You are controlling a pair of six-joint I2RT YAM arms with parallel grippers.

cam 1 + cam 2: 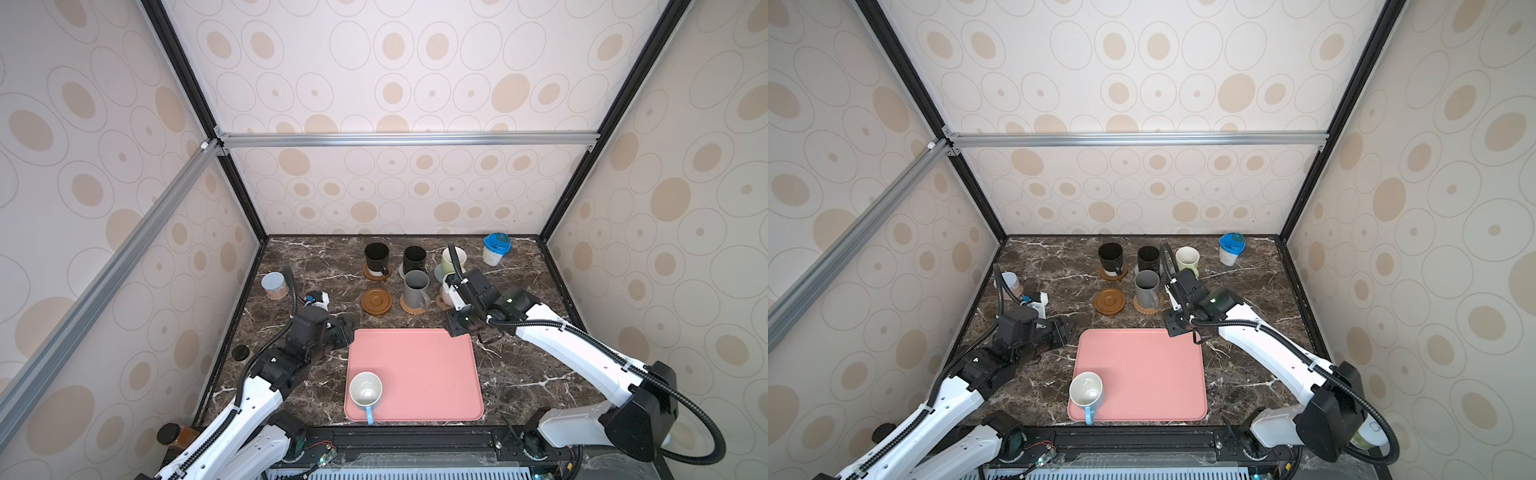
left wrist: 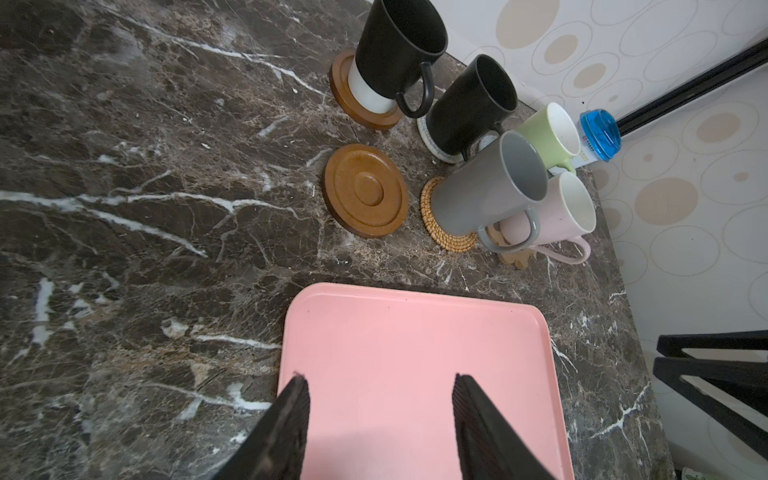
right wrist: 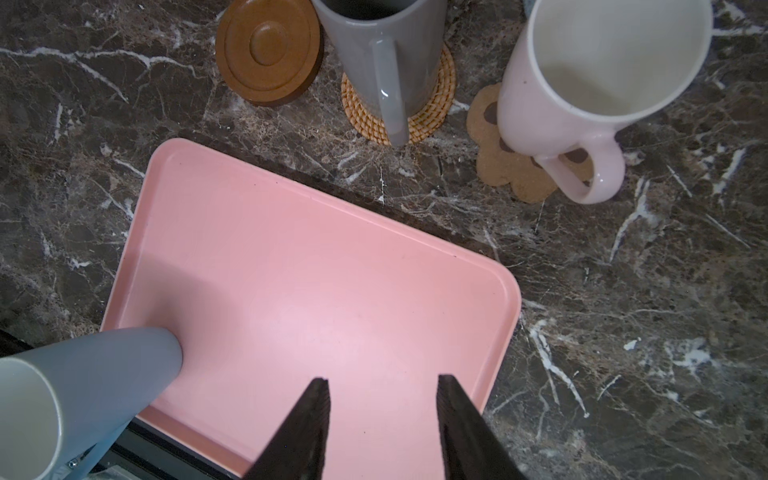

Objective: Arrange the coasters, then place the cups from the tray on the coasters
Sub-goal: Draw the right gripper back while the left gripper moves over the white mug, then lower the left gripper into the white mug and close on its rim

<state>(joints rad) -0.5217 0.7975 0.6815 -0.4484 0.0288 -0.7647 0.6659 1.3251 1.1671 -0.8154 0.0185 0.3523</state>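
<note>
I should use my left gripper to take the cup's handle [image 1: 369,414] from the tray's near edge, because the handle faces that edge and the light blue cup [image 1: 365,389] stands far from my right gripper.
The pink tray [image 1: 415,374] lies at the front middle. On its near left corner stands a light blue cup [image 1: 365,390], white inside. Behind the tray are the coasters. An empty brown disc [image 1: 376,301] lies beside a dark grey cup [image 1: 415,286] on a rattan round [image 2: 449,237]. A pale pink cup [image 3: 582,83] stands on the paw coaster [image 3: 494,166]. Two black cups [image 1: 376,255] [image 1: 414,259] and a light green one [image 1: 454,259] stand further back on coasters. My left gripper [image 2: 380,378] is open over the tray's far left corner. My right gripper [image 3: 382,380] is open and empty over its far right corner.
A blue-lidded white tub [image 1: 494,249] stands at the back right. A grey-lidded jar [image 1: 275,286] stands by the left wall, behind my left arm. A small black round object [image 1: 240,352] lies at the table's left edge. Patterned walls close in three sides.
</note>
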